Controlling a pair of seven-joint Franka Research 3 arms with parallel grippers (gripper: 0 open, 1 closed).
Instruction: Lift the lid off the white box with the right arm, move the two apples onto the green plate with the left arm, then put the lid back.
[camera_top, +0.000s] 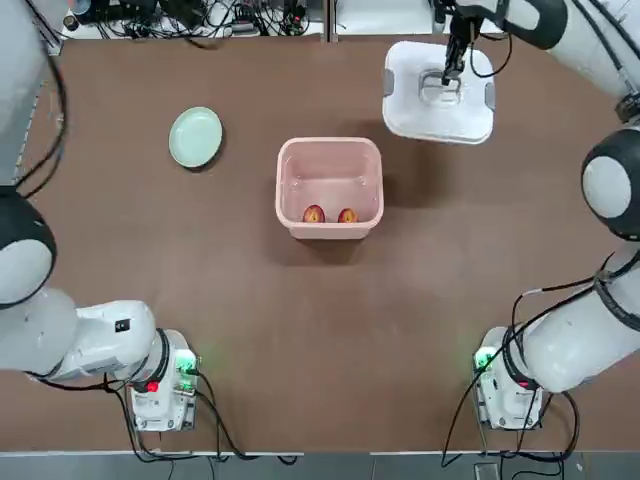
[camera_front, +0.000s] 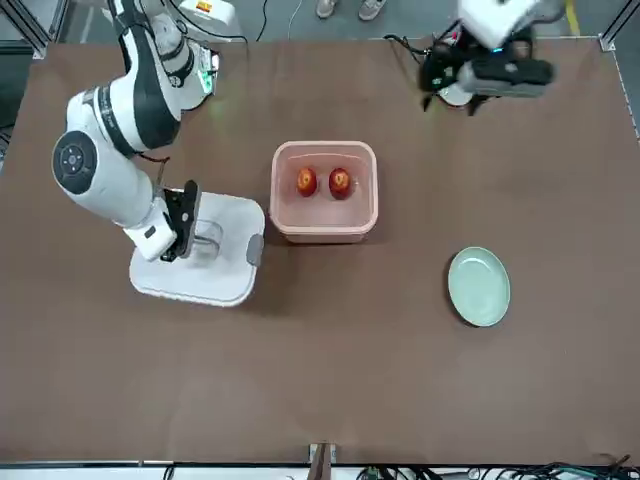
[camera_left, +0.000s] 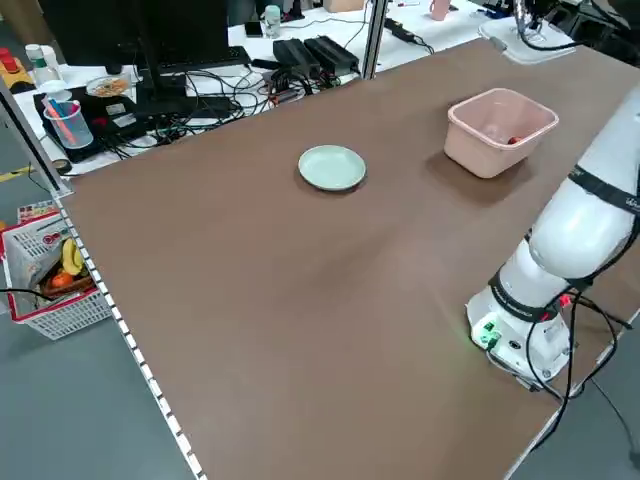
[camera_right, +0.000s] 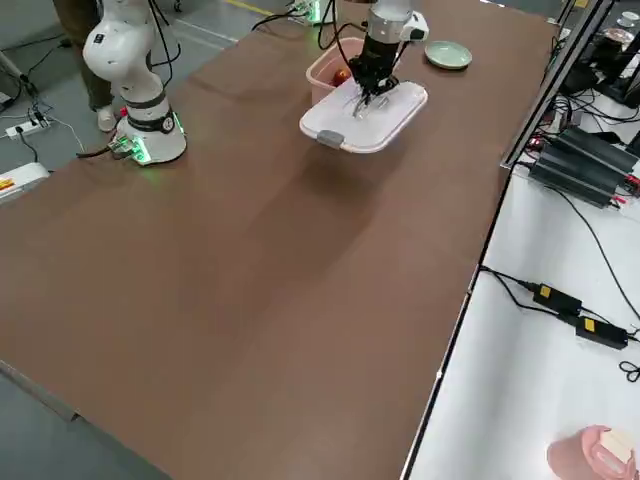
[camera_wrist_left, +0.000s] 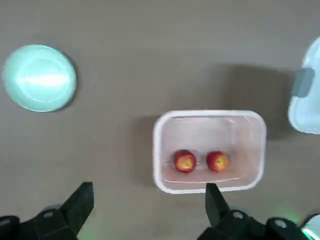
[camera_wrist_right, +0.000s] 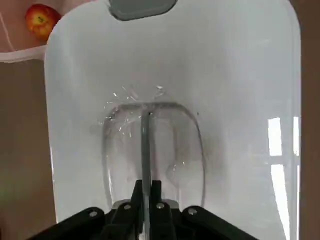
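Note:
The red and yellow apple (camera_front: 307, 181) should stay inside the green plate when I put it down, because the plate's rim bends up around a shallow middle (camera_front: 479, 287).
The white lid (camera_top: 438, 92) is off the box, out at the table's far right. My right gripper (camera_top: 452, 70) is shut on the lid's thin central handle (camera_wrist_right: 145, 145), and a grey clip (camera_wrist_right: 142, 7) shows at the lid's edge. The lid does not touch the table. The pinkish white box (camera_top: 330, 187) stands open at mid-table with the two red apples (camera_top: 314, 214) (camera_top: 347, 215) side by side against its near wall. The green plate (camera_top: 195, 137) lies bare at the far left. My left gripper (camera_wrist_left: 149, 205) hovers open, high over the near side, looking down on the box (camera_wrist_left: 209, 150).
The arm bases (camera_top: 165, 385) (camera_top: 510, 385) stand along the near edge, well in from the corners. Cables and electronics (camera_top: 200, 15) crowd the strip beyond the far edge. Bare brown tabletop (camera_top: 330, 330) stretches between the box and the bases.

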